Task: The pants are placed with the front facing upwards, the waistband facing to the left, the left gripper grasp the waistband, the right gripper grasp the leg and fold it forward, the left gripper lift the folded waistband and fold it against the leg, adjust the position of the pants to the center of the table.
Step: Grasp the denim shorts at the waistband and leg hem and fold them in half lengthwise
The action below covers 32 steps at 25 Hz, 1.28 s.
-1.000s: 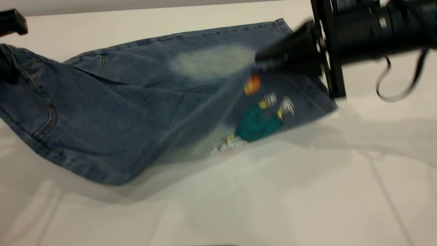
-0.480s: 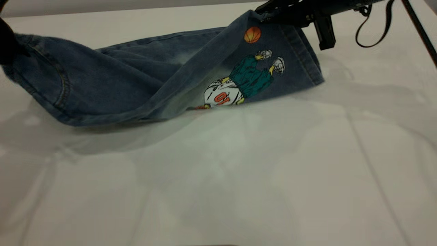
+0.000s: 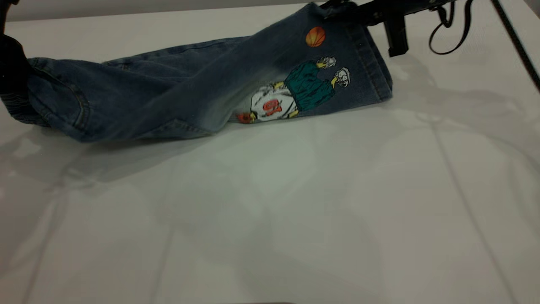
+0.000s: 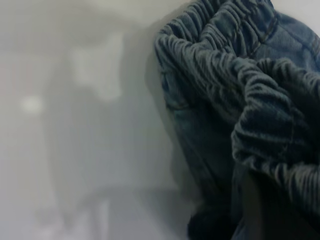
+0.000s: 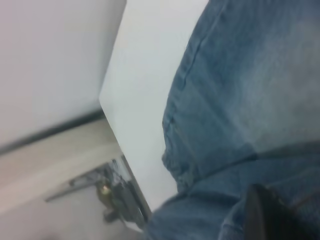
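My grippers are holding the pants by the waistband point(image 3: 22, 110) and the top leg's hem point(image 3: 373, 73). My left gripper should go on lowering the waistband until it is lying flat.
The blue denim pants point(image 3: 168, 97) stretch across the far half of the white table point(image 3: 295, 211), folded lengthwise. The leg point(image 3: 303, 84) with the cartoon print and orange ball lies on top, covering the other leg. My right gripper point(image 3: 335, 8) is at the far right, shut on this leg's hem corner and holding it slightly raised; denim fills the right wrist view around one dark finger point(image 5: 267, 215). My left gripper point(image 3: 12, 63) is at the far left edge, shut on the ruched waistband point(image 4: 225, 55), which bunches over its dark finger point(image 4: 260, 210).
The table's far edge point(image 3: 168, 10) runs just behind the pants. A black cable point(image 3: 451, 29) loops under the right arm. In the right wrist view the table's edge point(image 5: 112, 120) and some metal framework point(image 5: 117, 195) below it show.
The right gripper has carried the printed leg farther back, over the other leg. The left gripper has lowered the waistband end, and the pants now lie flatter and narrower.
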### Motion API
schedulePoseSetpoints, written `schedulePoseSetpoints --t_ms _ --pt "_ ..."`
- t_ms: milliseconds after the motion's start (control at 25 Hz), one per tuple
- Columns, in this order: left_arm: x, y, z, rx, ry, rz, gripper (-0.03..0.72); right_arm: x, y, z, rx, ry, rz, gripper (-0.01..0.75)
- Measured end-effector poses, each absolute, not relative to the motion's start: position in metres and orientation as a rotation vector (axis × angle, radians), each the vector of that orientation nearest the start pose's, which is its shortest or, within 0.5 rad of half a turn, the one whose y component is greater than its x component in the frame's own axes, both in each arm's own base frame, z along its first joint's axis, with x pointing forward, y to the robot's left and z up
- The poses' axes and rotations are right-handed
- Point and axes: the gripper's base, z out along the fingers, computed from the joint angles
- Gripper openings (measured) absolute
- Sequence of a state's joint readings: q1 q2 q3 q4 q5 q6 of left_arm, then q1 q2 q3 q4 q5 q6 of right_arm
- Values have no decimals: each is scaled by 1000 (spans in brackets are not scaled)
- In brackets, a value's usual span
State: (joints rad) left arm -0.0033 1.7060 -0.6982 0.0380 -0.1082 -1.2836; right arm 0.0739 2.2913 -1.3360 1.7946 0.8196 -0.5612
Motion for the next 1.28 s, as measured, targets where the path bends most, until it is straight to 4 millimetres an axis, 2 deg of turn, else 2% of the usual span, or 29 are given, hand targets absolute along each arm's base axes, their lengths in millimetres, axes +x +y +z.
schedulePoseSetpoints --t_ms 120,240,440,640,760,1000,1120,1280 --pt "312 6 143 -1521 1912 -627 92 444 83 92 1125 2246 1522 32" --pt "315 11 133 -1632 1835 -660 92 446 73 90 1225 2212 1497 32" --pt "328 13 110 -1716 1780 -694 92 448 68 87 1305 2193 1422 32" --pt "352 12 102 -1656 1794 -714 92 452 65 84 1343 2175 1373 32" --pt "361 12 100 -1623 1806 -720 92 462 65 80 1332 2161 1380 32" --pt "372 10 91 -1540 1878 -709 92 482 75 64 1285 2164 1439 33" --pt "375 8 90 -1453 1934 -705 97 484 81 53 1281 2183 1439 37" --pt "376 7 91 -1403 1954 -711 119 485 82 51 1277 2189 1411 58"
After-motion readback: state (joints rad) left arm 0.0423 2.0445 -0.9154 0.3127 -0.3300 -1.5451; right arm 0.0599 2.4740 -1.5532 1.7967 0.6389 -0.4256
